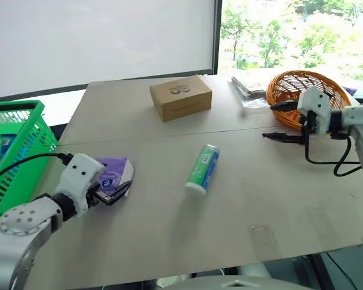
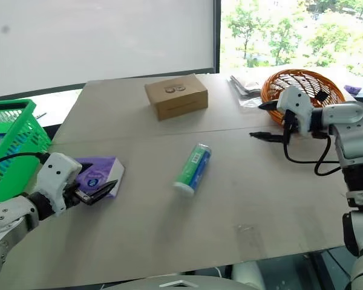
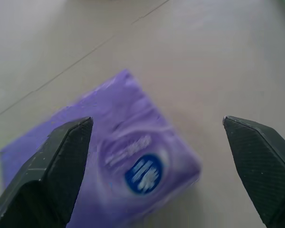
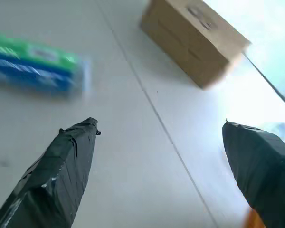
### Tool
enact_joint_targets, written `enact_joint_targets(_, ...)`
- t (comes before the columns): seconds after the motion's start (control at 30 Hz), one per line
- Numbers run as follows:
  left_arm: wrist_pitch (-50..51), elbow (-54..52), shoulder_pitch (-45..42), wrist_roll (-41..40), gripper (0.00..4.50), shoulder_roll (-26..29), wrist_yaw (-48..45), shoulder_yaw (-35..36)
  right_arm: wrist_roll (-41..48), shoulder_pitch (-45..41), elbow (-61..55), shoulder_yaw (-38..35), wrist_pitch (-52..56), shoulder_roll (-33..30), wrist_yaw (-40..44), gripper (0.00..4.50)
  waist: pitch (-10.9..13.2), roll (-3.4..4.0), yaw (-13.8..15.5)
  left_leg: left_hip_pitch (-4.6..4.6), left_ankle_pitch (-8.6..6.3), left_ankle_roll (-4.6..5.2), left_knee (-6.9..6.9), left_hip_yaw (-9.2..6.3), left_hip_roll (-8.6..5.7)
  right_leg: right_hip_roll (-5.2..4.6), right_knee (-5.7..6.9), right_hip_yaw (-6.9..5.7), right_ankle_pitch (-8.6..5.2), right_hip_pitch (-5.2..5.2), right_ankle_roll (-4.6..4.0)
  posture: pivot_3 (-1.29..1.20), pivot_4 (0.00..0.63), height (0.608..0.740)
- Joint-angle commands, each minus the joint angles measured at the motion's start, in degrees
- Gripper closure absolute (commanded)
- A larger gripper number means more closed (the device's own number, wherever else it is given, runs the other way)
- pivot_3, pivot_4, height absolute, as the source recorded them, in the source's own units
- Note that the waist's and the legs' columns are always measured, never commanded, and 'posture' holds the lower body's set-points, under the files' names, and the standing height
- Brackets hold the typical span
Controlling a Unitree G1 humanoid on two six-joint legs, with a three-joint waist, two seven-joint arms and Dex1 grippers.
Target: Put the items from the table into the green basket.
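Next, my left gripper takes the purple tissue packet [image 1: 112,171] to the green basket [image 1: 19,154] and then the tube, because the basket is across the table from my right gripper.
A purple tissue packet [image 1: 116,171] with a round blue label lies on the table [image 1: 260,193] at the left. My left gripper [image 1: 116,193] sits low at the packet's near side, open, with its fingers [image 3: 61,156] spread wide, one over the packet [image 3: 133,166] and one beside it. A green-and-white tube [image 1: 203,169] lies on its side mid-table. My right gripper [image 1: 282,121] hovers open above the table's right part, in front of the orange bowl, and holds nothing. The green basket [image 1: 24,151] stands at the far left beside the table.
A brown cardboard box [image 1: 180,96] rests at the table's back middle. At the back right stands an orange wicker bowl [image 1: 290,87], with clear plastic packets [image 1: 248,87] beside it. A seam crosses the tabletop. A blue-and-white item lies inside the basket.
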Motion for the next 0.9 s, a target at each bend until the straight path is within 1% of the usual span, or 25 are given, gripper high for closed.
enact_joint_targets(0.03,0.6,0.7,-1.6,5.1,0.0,-0.9,3.4,-2.7,12.0,3.0,-14.1,-3.4,12.7,0.7,-2.6,0.02,0.0,-0.02,0.9,0.02,0.0,0.0,0.07,0.02,0.0,0.0,0.07,0.0,-0.08,0.01,0.14,0.29,0.0,0.74)
enact_joint_targets(0.07,1.3,0.8,-1.6,5.9,0.0,-1.2,3.9,-3.4,13.6,4.1,-16.5,-3.6,14.7,1.1,-3.7,0.02,-0.1,-0.03,1.3,0.01,0.0,-0.01,0.11,0.01,-0.02,-0.03,0.08,-0.03,-0.1,0.02,0.15,0.29,0.0,0.74)
enact_joint_targets(0.13,2.9,1.2,-2.2,6.7,0.0,-2.5,5.0,-4.0,14.1,5.5,-19.2,-3.4,16.2,1.5,-5.5,0.02,-0.4,-0.14,1.6,0.09,0.0,-0.01,0.11,0.03,-0.04,-0.06,0.09,-0.07,-0.11,0.1,0.17,0.29,0.0,0.74)
enact_joint_targets(0.2,3.5,2.3,-3.3,7.2,0.0,-5.1,6.7,-4.6,13.7,6.8,-20.3,-2.9,16.2,1.3,-6.0,0.02,-0.4,-0.13,1.9,0.3,0.0,-0.01,0.11,0.06,-0.04,-0.11,0.07,-0.17,-0.25,0.3,0.0,0.29,0.0,0.74)
enact_joint_targets(0.27,3.4,3.9,-4.3,7.8,0.0,-7.7,8.0,-5.5,13.7,7.6,-21.1,-2.6,16.5,1.1,-6.3,0.02,-0.5,-0.13,2.1,0.64,-0.01,-0.01,0.06,0.15,-0.03,-0.3,0.05,-0.16,-0.27,0.59,-0.01,0.28,0.0,0.74)
enact_joint_targets(0.33,3.5,5.2,-5.4,7.0,0.0,-10.9,8.7,-5.7,13.8,8.4,-22.2,-2.1,17.1,0.8,-6.3,0.02,-0.6,0.0,2.2,0.74,-0.01,-0.01,0.03,0.11,-0.02,-0.32,0.01,-0.21,-0.28,0.73,-0.01,0.28,0.0,0.74)
enact_joint_targets(0.43,5.4,6.6,-7.6,4.4,0.76,-15.9,9.6,-5.2,11.8,10.0,-23.2,-0.8,16.3,0.0,-6.3,0.0,-1.0,0.23,2.3,0.75,0.0,-0.01,0.03,0.07,-0.02,-0.31,0.01,-0.24,-0.28,0.77,-0.01,0.28,0.0,0.74)
enact_joint_targets(0.47,6.0,6.7,-8.1,4.1,1.18,-16.9,9.7,-5.3,11.3,10.3,-23.3,-0.5,16.0,-0.1,-6.3,0.0,-1.1,0.21,2.4,0.75,0.0,-0.01,0.04,0.04,-0.04,-0.3,0.01,-0.27,-0.28,0.79,-0.01,0.28,0.0,0.74)
enact_joint_targets(0.5,6.9,6.6,-8.5,3.6,1.71,-17.9,9.7,-5.3,10.7,10.6,-23.4,-0.3,15.6,-0.3,-6.3,0.0,-1.1,0.18,2.4,0.76,0.0,-0.01,0.04,0.0,-0.05,-0.28,0.01,-0.3,-0.28,0.82,-0.01,0.27,0.0,0.74)
enact_joint_targets(0.57,8.9,6.3,-8.9,2.9,2.63,-19.4,9.7,-5.7,9.8,10.9,-23.4,0.1,14.9,-0.5,-6.3,0.0,-1.3,0.27,2.4,0.76,0.0,-0.01,0.04,-0.03,-0.05,-0.27,0.01,-0.31,-0.28,0.84,-0.02,0.27,0.0,0.74)
enact_joint_targets(0.6,9.8,6.3,-9.0,3.0,3.24,-19.7,9.7,-6.0,9.7,11.0,-23.5,0.1,14.8,-0.4,-6.4,0.0,-1.4,0.31,2.3,0.76,0.0,-0.01,0.04,0.0,-0.06,-0.21,0.01,-0.3,-0.29,0.84,-0.02,0.27,0.0,0.74)
enact_joint_targets(0.63,10.3,6.4,-9.0,3.3,3.57,-19.8,9.9,-6.3,9.7,11.0,-23.5,0.1,14.8,-0.2,-6.5,0.0,-1.4,0.35,2.3,0.76,0.0,-0.01,0.04,0.01,-0.07,-0.2,0.01,-0.29,-0.29,0.85,-0.02,0.27,0.0,0.74)
enact_joint_targets(0.7,11.0,6.7,-8.9,4.0,4.42,-19.7,10.3,-6.6,9.7,11.1,-23.4,0.1,14.7,0.0,-6.6,0.0,-1.5,0.4,2.3,0.76,0.0,-0.01,0.04,0.01,-0.1,-0.14,0.01,-0.29,-0.29,0.85,0.0,0.27,0.0,0.74)
enact_joint_targets(0.8,10.0,7.0,-8.8,5.0,4.47,-19.4,10.5,-6.6,9.2,11.5,-22.9,0.4,13.9,0.3,-6.6,0.0,-1.5,0.44,2.3,0.77,0.0,-0.01,0.04,0.0,-0.11,-0.13,-0.02,-0.29,-0.3,0.85,0.0,0.27,0.0,0.74)
enact_joint_targets(0.9,6.6,6.8,-9.7,5.7,4.47,-19.5,9.9,-5.9,8.6,11.7,-22.3,0.7,13.0,0.6,-6.6,0.0,-1.5,0.45,2.3,0.76,0.0,-0.01,0.04,-0.03,-0.11,-0.14,-0.04,-0.31,-0.31,0.85,0.0,0.27,0.0,0.74)
